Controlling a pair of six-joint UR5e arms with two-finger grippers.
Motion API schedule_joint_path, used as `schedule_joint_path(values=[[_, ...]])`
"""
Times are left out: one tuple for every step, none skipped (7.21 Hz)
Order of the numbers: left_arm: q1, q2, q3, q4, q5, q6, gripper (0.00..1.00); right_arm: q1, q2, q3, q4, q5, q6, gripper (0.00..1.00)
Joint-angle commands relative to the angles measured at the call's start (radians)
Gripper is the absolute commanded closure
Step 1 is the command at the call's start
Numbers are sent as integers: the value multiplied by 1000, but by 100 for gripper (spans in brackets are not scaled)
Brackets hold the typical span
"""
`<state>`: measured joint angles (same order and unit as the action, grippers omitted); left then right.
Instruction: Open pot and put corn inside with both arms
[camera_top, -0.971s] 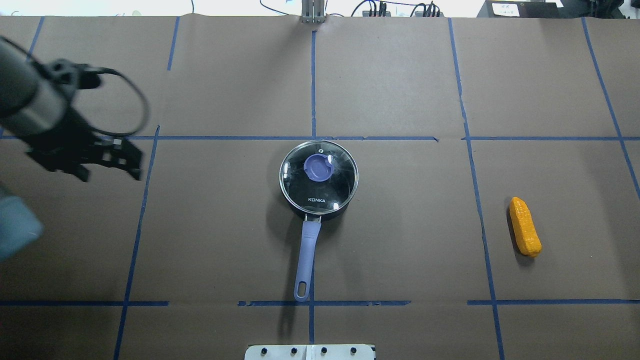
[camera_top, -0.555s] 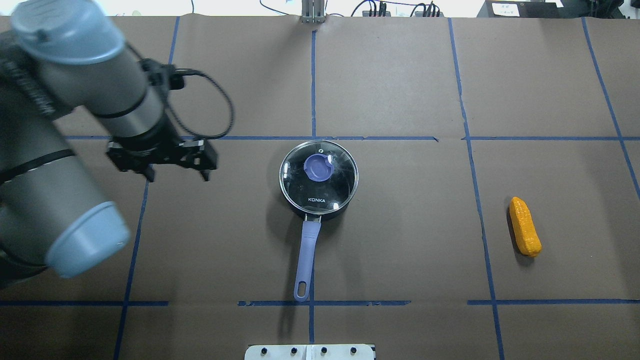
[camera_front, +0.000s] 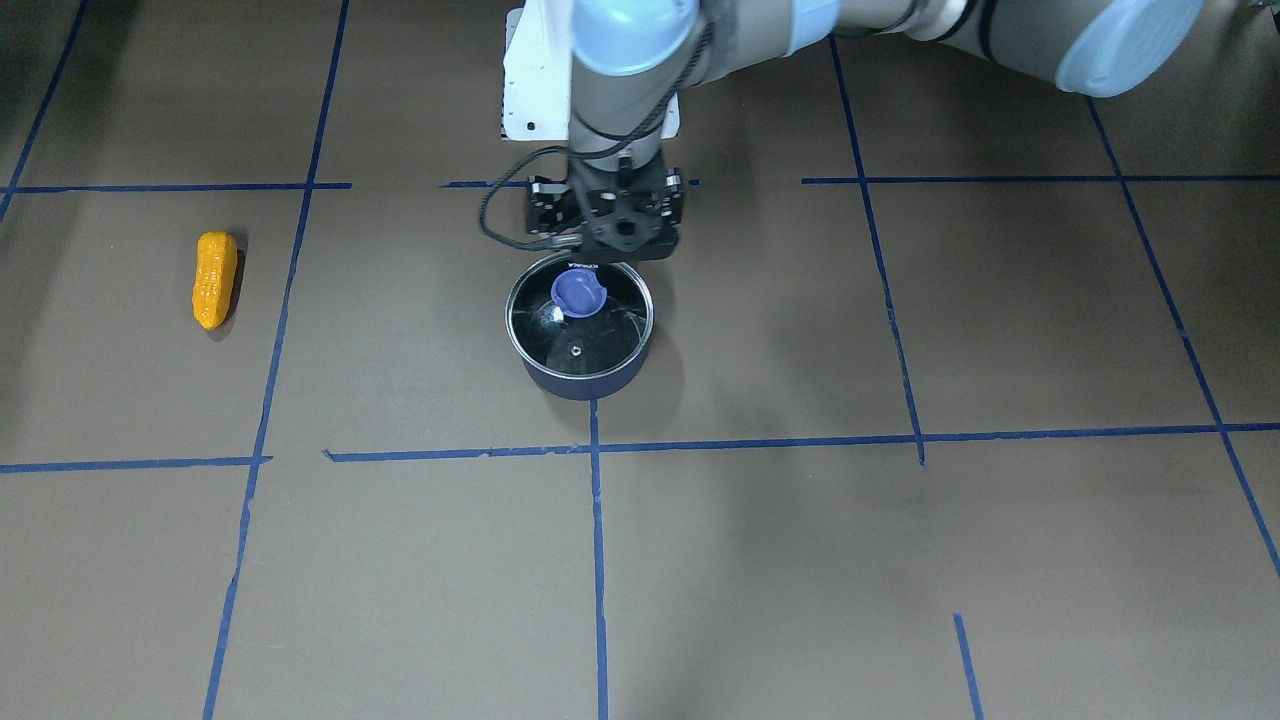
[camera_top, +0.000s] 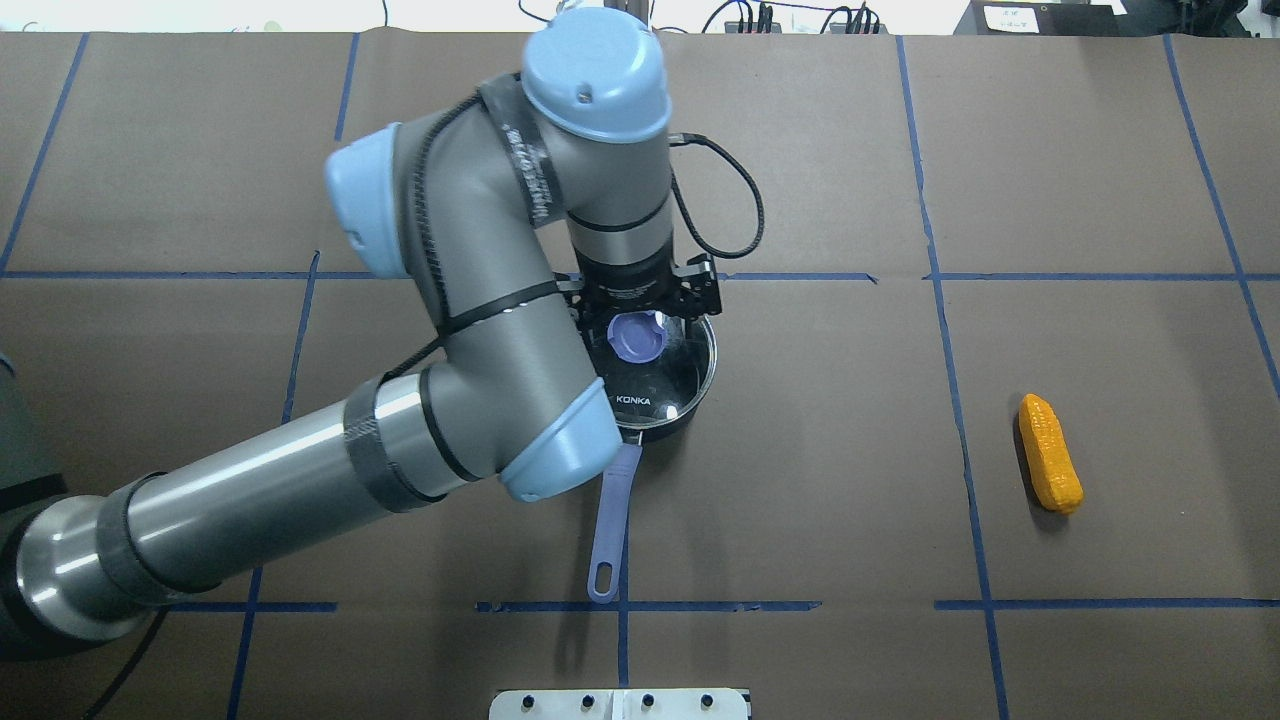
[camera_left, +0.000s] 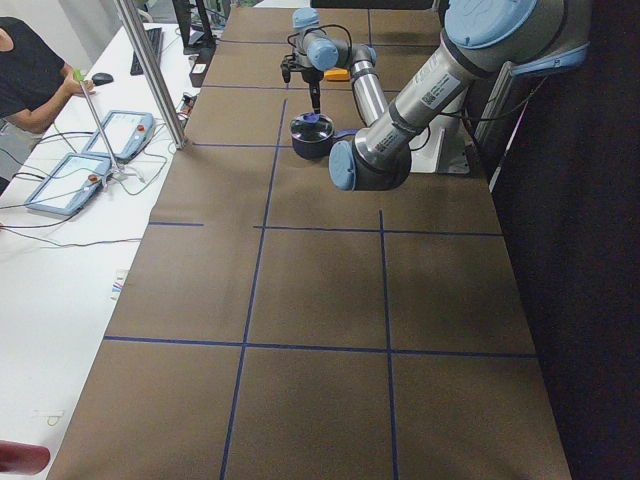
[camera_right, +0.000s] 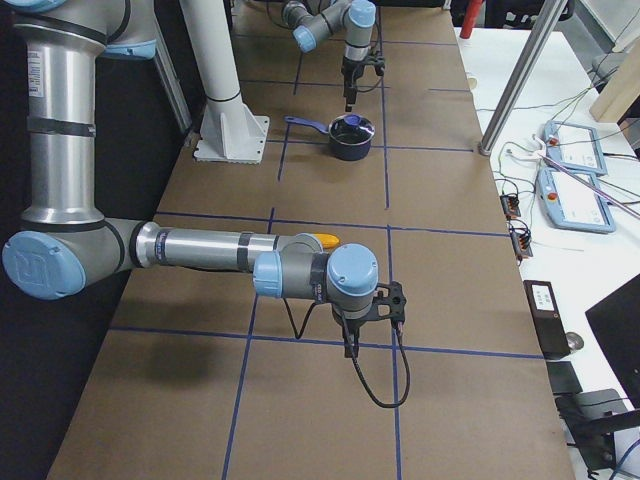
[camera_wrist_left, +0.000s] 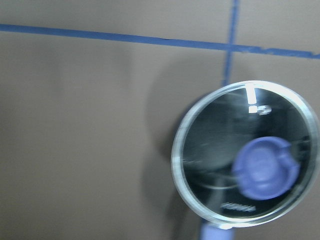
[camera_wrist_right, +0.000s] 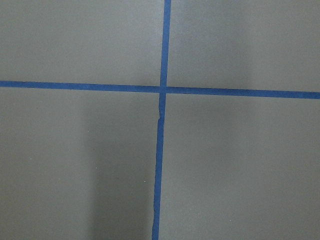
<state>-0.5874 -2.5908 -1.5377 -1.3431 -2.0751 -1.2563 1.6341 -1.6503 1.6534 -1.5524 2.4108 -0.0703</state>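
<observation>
The glass lid (camera_front: 612, 329) shows only even darkness through it, so I should expect an empty pot (camera_front: 584, 388) when I raise the lid by its knob.
The dark navy pot (camera_top: 668, 405) stands mid-table with its glass lid (camera_front: 580, 335) on and its purple-blue handle (camera_top: 612, 520) pointing at the robot. My left gripper (camera_front: 605, 250) hangs open just above the lid's knob (camera_top: 637, 337), not touching it; the left wrist view shows the lid (camera_wrist_left: 245, 155) and the knob (camera_wrist_left: 265, 167) below. The orange-yellow corn (camera_top: 1049, 453) lies flat on the robot's right side, and shows in the front view (camera_front: 214, 279). My right gripper (camera_right: 348, 345) shows only in the exterior right view, pointing down over bare table near the corn; I cannot tell its state.
Brown paper with blue tape lines (camera_top: 627, 170) covers the table. The white base stand (camera_front: 525, 80) is behind the pot on the robot's side. Operator boxes and cables (camera_right: 565, 170) lie on a white bench past the far edge.
My left arm has swung from the table's far left to above the pot, bringing the gripper over the lid knob. Pot and corn have not moved.
</observation>
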Motion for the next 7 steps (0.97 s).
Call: schedule_joint_path(values=[[14, -22, 59, -39, 12, -3, 0, -13, 61, 44, -9, 5, 79, 0], [14, -15, 60, -39, 12, 0, 0, -35, 61, 52, 1, 10, 105, 0], [11, -12, 60, -39, 13, 1, 0, -48, 64, 72, 2, 27, 116, 0], [11, -2, 60, -39, 13, 3, 0, -78, 66, 92, 2, 27, 183, 1], [9, 1, 62, -41, 13, 5, 0, -101, 67, 117, 3, 28, 234, 1], [9, 12, 63, -63, 13, 3, 0, -129, 66, 152, 3, 30, 280, 1], [9, 24, 70, -91, 13, 0, 0, -166, 66, 179, 3, 22, 334, 1]])
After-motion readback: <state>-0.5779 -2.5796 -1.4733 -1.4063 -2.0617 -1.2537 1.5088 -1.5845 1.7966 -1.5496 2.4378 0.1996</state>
